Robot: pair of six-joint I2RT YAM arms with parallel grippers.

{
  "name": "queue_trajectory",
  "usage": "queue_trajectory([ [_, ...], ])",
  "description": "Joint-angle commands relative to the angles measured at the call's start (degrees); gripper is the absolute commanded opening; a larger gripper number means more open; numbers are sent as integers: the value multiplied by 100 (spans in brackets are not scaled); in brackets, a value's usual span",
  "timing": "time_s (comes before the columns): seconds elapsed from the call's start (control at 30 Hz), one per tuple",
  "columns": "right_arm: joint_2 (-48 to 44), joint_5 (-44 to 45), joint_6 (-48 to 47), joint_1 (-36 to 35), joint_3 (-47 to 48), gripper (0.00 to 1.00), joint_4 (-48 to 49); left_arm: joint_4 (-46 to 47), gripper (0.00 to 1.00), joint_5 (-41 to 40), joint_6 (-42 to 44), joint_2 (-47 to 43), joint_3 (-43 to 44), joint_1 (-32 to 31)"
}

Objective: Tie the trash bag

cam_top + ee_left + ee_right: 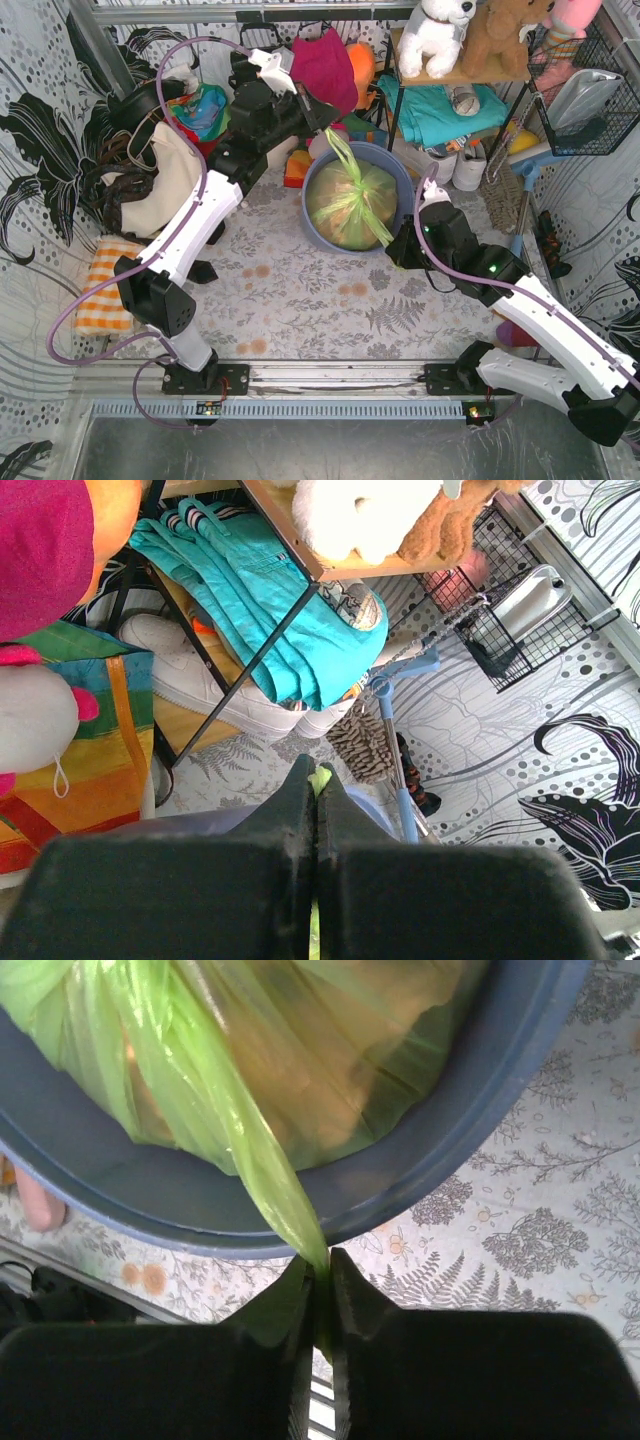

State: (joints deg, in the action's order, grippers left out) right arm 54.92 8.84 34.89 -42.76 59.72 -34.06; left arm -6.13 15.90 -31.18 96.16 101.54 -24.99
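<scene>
The bin is very close to the shelf rack (396, 160), and both handle strips of the trash bag are pulled tight. My left gripper should ease back and move the bin onto the open floor in front (312, 290).
The lime-green trash bag (350, 205) sits in the blue-grey round bin (404, 185), tan scraps showing through it. My left gripper (330, 128) is shut on the end of one handle strip (345, 150), held up over the bin's far rim; a sliver of green shows between its fingertips in the left wrist view (319, 778). My right gripper (397, 247) is shut on the other handle strip (262, 1160), pulled taut over the bin's near right rim (470, 1120). The two strips cross on top of the bag.
A cream tote (165, 180) and other bags lie at the back left. A shelf rack with teal cloth (440, 110) and plush toys stands behind the bin. A wire basket (590, 90) hangs at the right. An orange checked cloth (105, 285) lies left.
</scene>
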Motion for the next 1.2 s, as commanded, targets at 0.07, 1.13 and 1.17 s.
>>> queue_trajectory([
  [0.07,-201,-605,-307,26,325,0,268,268,0,185,30,-148,178,48],
  [1.13,-800,-3785,467,27,322,0,2533,348,0,141,108,-1111,-1160,47],
  [1.17,-876,-3984,527,28,145,0,2578,280,0,25,154,-1154,-1251,47],
])
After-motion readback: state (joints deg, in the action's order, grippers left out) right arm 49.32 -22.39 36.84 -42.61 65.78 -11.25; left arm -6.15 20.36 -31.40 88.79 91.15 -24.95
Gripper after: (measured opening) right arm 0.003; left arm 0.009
